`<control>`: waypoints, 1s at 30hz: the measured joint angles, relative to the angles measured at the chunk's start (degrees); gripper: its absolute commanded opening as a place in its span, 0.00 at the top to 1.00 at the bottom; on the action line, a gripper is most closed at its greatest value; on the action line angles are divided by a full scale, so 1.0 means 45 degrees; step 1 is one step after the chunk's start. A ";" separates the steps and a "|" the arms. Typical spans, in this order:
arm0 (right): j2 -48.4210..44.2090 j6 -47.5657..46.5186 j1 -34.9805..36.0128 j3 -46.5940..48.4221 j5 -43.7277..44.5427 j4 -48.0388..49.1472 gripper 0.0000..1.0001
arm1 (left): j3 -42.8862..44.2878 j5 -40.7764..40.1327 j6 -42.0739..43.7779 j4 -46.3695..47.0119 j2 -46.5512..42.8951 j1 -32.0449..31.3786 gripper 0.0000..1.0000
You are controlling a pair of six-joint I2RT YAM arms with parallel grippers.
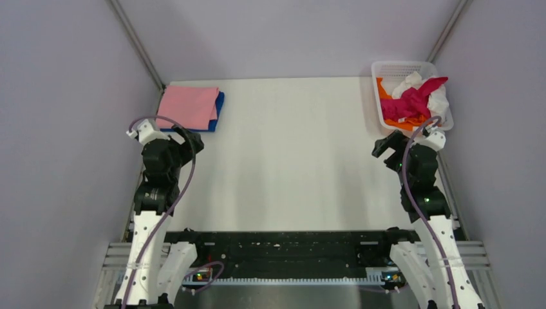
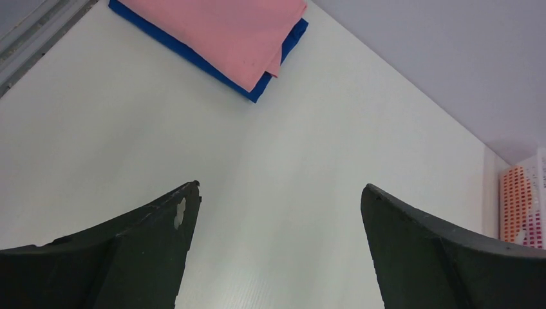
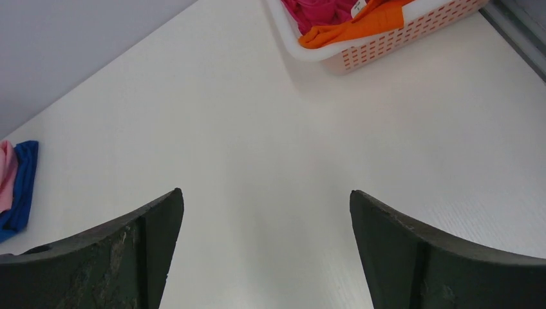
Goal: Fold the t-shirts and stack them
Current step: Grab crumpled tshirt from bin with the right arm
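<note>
The crimson-red t-shirt (image 1: 411, 103) rests on the white and orange t-shirts. I keep bringing my open right gripper into the basket until it closes on the crimson-red fold (image 1: 431, 86).
A folded light pink t-shirt (image 1: 188, 106) lies on a folded blue t-shirt (image 1: 219, 107) at the table's far left; both show in the left wrist view, pink (image 2: 225, 32) over blue (image 2: 193, 58). Crumpled crimson-red (image 1: 412, 102), white (image 1: 438, 100) and orange (image 1: 385, 90) t-shirts lie in the white mesh basket (image 1: 394, 67) at the far right; red (image 3: 322, 9) and orange (image 3: 351, 27) show in the right wrist view. My left gripper (image 1: 192, 143) is open and empty, just in front of the stack. My right gripper (image 1: 384, 147) is open and empty, in front of the basket.
The basket (image 3: 399, 42) stands against the right wall. Grey walls and metal rails bound the white table (image 1: 290, 161) on the left, back and right. The arms' black base bar runs along the near edge.
</note>
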 measured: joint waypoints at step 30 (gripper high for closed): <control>1.2303 -0.2059 -0.1875 1.0341 0.0019 -0.1685 0.09 | -0.1103 -0.0364 -0.0219 0.1452 -0.1088 0.0000 0.01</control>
